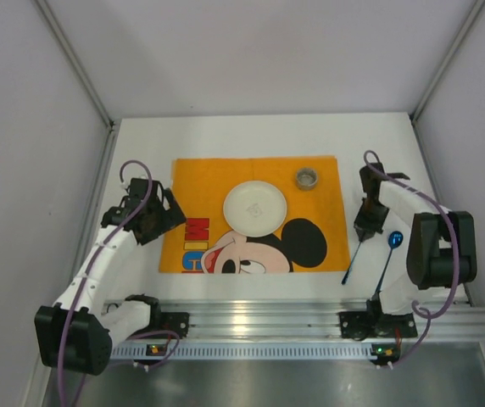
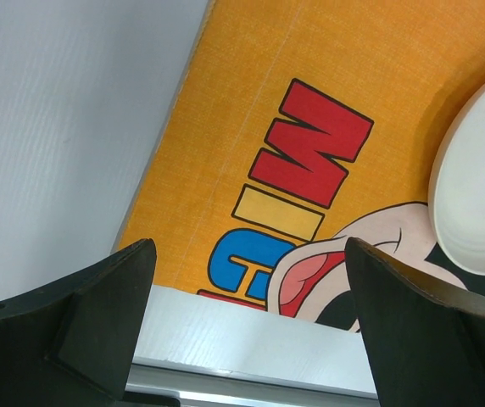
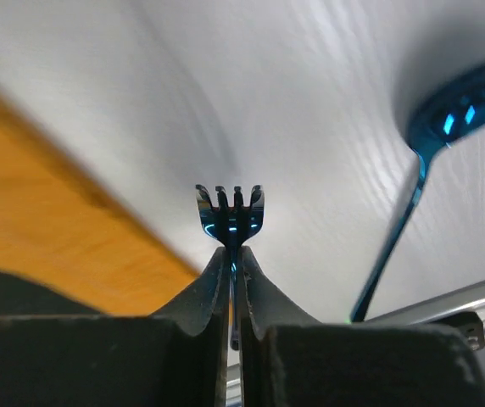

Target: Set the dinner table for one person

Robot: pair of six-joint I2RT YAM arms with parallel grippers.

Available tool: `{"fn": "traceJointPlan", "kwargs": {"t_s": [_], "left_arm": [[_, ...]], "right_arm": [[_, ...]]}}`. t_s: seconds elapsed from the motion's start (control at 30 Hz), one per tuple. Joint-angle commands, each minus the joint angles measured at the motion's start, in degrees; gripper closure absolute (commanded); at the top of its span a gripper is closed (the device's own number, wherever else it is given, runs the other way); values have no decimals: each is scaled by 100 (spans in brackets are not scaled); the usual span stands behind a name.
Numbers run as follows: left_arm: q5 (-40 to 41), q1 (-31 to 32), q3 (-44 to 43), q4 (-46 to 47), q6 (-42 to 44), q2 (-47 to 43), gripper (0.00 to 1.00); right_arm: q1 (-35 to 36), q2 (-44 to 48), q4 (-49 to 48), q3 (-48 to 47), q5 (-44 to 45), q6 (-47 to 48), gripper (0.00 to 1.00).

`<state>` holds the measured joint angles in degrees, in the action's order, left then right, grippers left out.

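Observation:
I can see the fork's teeth (image 3: 231,210) facing the far side of the table and the red letters (image 1: 197,229) beside the plate clear, so my right gripper should go on moving across and let go of the fork there.
The white dinner table (image 1: 225,131) carries an orange Mickey Mouse placemat (image 1: 217,182) with a white plate (image 1: 254,208) on its middle. My right gripper (image 1: 366,231) is shut on a dark blue fork (image 1: 352,264) just right of the placemat. In the right wrist view the fork's tines (image 3: 231,210) stick out beyond the shut gripper (image 3: 233,252). A blue spoon (image 1: 388,259) lies on the table to the right of the fork. My left gripper (image 1: 168,219) is open and empty over the placemat's left edge, as the left wrist view (image 2: 249,254) shows.
A small silver cup (image 1: 307,178) stands on the placemat's far right corner. An aluminium rail (image 1: 259,318) runs along the near edge. Grey walls close in the left, right and far sides. The plate's rim (image 2: 480,186) shows in the left wrist view.

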<state>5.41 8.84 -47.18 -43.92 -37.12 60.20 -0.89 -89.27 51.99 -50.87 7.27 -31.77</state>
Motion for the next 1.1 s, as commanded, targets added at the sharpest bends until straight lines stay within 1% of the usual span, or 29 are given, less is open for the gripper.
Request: {"fn": "traceJointPlan", "kwargs": {"t_s": [0.0, 0.03, 0.07, 0.1, 0.13, 0.17, 0.2, 0.23, 0.27, 0.3, 0.33, 0.37, 0.4, 0.43, 0.47, 0.5, 0.53, 0.57, 0.63, 0.67, 0.77, 0.9, 1.07], "left_arm": [[-101, 12, -450, 243, 240, 158, 2], [-119, 12, -581, 244, 267, 202, 2], [-119, 12, -643, 235, 293, 263, 2], [-119, 12, -713, 218, 337, 298, 2], [-93, 12, -844, 174, 337, 299, 2], [-58, 12, -898, 156, 355, 316, 2], [-40, 12, -951, 112, 364, 299, 2], [-14, 12, -1047, 42, 355, 290, 2], [47, 12, -1100, -2, 346, 247, 2], [109, 12, -1127, -46, 337, 220, 2], [170, 12, -1188, -168, 329, 194, 2], [310, 12, -1197, -230, 320, 98, 2], [372, 12, -1215, -283, 285, 36, 2], [434, 12, -1241, -362, 276, -26, 2], [487, 12, -1250, -528, 258, -157, 2], [540, 12, -1259, -625, 232, -236, 2], [557, 12, -1259, -713, 206, -324, 2], [575, 12, -1233, -854, 162, -499, 2], [593, 12, -1154, -960, 109, -780, 2], [602, 12, -1127, -1082, 65, -869, 2], [637, 12, -1065, -1267, 4, -1168, 2], [786, 12, -1188, -1628, 47, -1406, 2], [944, 12, -1338, -1953, 153, -1555, 2]], "right_arm": [[1027, 15, -77, -1660, 643, -49, 100], [1220, 15, 47, -1906, 836, -66, 100], [1588, -11, 144, -2344, 916, -92, 100], [1765, -37, 319, -2540, 952, -171, 100], [1924, -55, 382, -2698, 943, -207, 100], [2291, -151, 495, -3013, 926, -259, 100], [2486, -204, 514, -3156, 908, -364, 100], [2679, -274, 523, -3287, 769, -409, 100], [3021, -501, 471, -3558, 602, -453, 100], [3198, -616, 366, -3674, 383, -496, 100], [3348, -748, 191, -3771, -159, -506, 100], [3654, -1054, -133, -4016, -408, -549, 100], [3805, -1248, -328, -4175, -663, -593, 100], [3954, -1450, -486, -4377, -1118, -611, 100], [4182, -1966, -670, -4927, -1314, -629, 100], [4306, -2241, -724, -5263, -1490, -637, 100], [4403, -2531, -795, -5623, -1848, -629, 100], [4569, -3125, -839, -6375, -1982, -637, 100], [4720, -3682, -848, -7082, -2315, -716, 100], [4851, -4233, -831, -7703, -2378, -830, 100], [4975, -5044, -865, -8480, -2599, -1067, 100], [5002, -5460, -1059, -8527, -2573, -1358, 100], [4967, -5679, -1199, -8483, -2344, -1297, 100]]}}
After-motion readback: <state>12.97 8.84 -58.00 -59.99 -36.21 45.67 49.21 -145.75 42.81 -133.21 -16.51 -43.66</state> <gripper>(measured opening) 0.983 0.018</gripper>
